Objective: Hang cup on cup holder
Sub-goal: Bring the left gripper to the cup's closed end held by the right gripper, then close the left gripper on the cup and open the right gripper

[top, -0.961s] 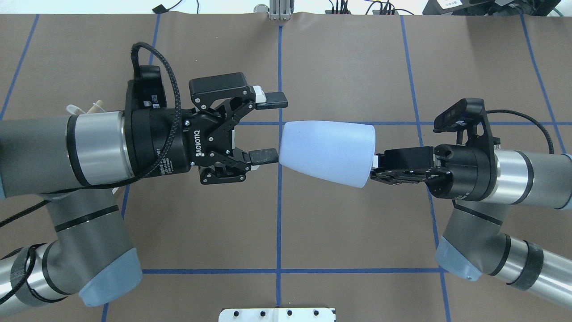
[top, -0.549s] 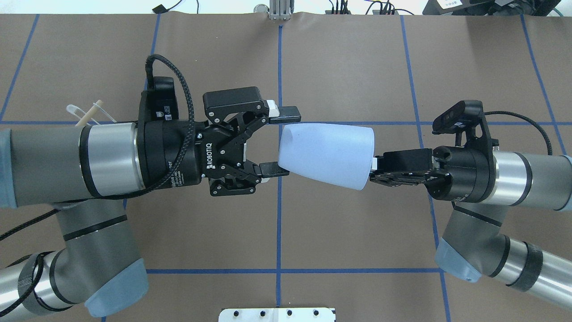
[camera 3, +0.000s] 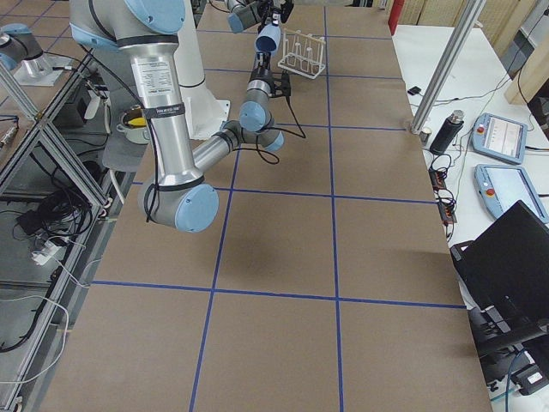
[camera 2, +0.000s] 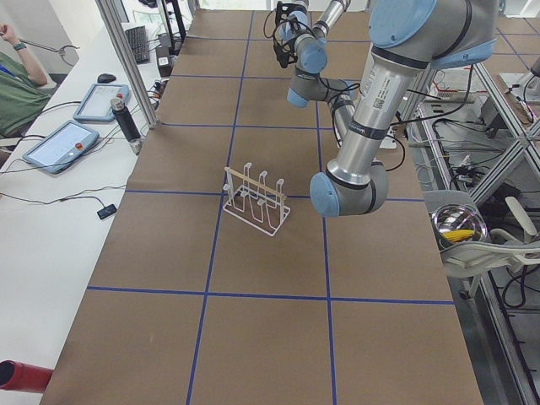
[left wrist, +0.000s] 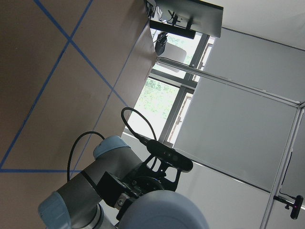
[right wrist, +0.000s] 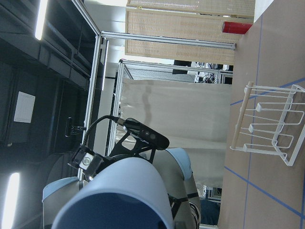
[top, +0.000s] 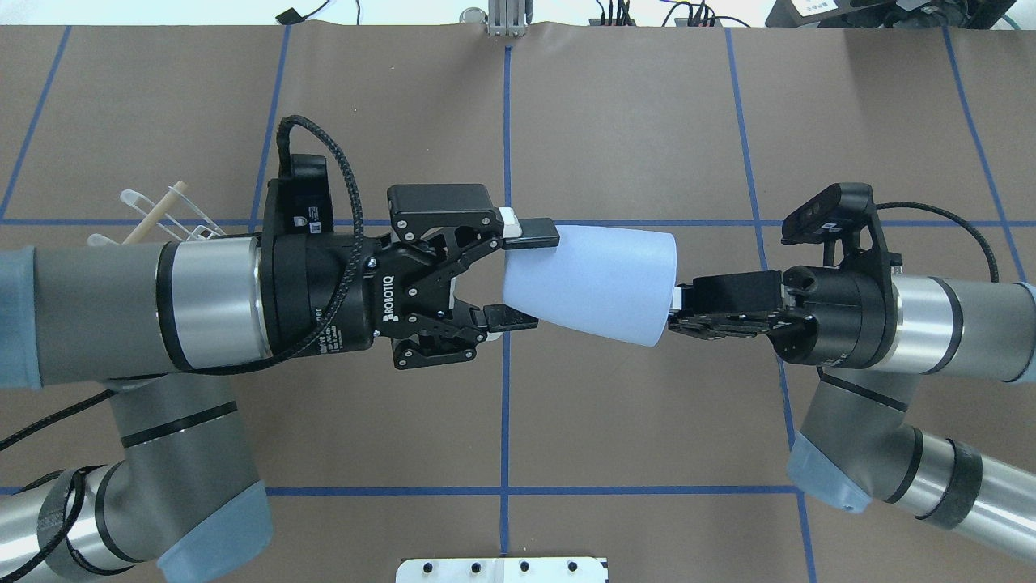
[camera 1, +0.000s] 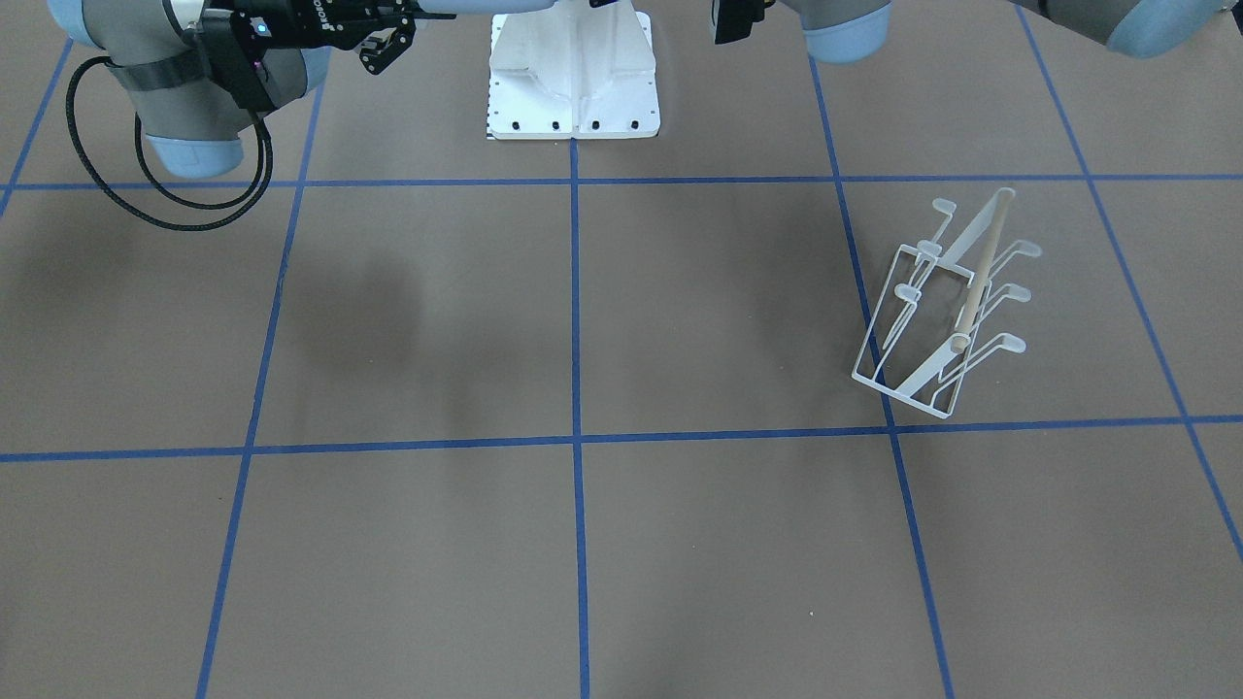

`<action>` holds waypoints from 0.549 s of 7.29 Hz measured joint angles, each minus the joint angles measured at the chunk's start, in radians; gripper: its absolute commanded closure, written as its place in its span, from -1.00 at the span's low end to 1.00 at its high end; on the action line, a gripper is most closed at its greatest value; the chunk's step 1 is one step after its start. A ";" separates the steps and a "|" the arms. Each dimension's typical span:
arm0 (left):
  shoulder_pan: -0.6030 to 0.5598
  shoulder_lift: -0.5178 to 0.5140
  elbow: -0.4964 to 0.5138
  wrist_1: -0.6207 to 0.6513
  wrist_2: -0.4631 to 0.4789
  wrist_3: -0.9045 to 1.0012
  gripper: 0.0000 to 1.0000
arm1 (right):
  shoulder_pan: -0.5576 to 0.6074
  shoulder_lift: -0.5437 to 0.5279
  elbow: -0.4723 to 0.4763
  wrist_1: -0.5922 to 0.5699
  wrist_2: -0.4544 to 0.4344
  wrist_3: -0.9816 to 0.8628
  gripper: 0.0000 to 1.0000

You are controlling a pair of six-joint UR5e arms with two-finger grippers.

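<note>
The pale blue cup (left wrist: 164,211) will hang at a tilt with its opening down when the robot lowers it over one arm, because the cup holder's wire arms (camera 1: 908,293) slant outward.
The pale blue cup (top: 595,279) hangs on its side in the air over the middle of the table, wide rim toward my right arm. My right gripper (top: 678,308) is shut on the cup's rim. My left gripper (top: 524,276) is open, one finger on either side of the cup's narrow base. The cup also shows in the exterior right view (camera 3: 268,38) and fills the bottom of the right wrist view (right wrist: 119,195). The white wire cup holder (camera 1: 947,311) stands empty on the table on my left side, mostly hidden under my left arm in the overhead view (top: 154,214).
The white bolted pedestal (camera 1: 573,68) sits at the table's near edge between the arms. Blue tape lines grid the brown table (top: 502,121). An operator's desk with tablets (camera 2: 63,143) runs along the far side.
My left gripper has moved right toward the cup, still open, until its fingers straddle the narrow base. The right gripper and cup have hardly moved.
</note>
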 measured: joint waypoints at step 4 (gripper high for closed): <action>0.007 0.000 -0.004 -0.006 -0.003 -0.006 1.00 | -0.002 0.005 0.000 0.001 -0.007 0.003 -1.00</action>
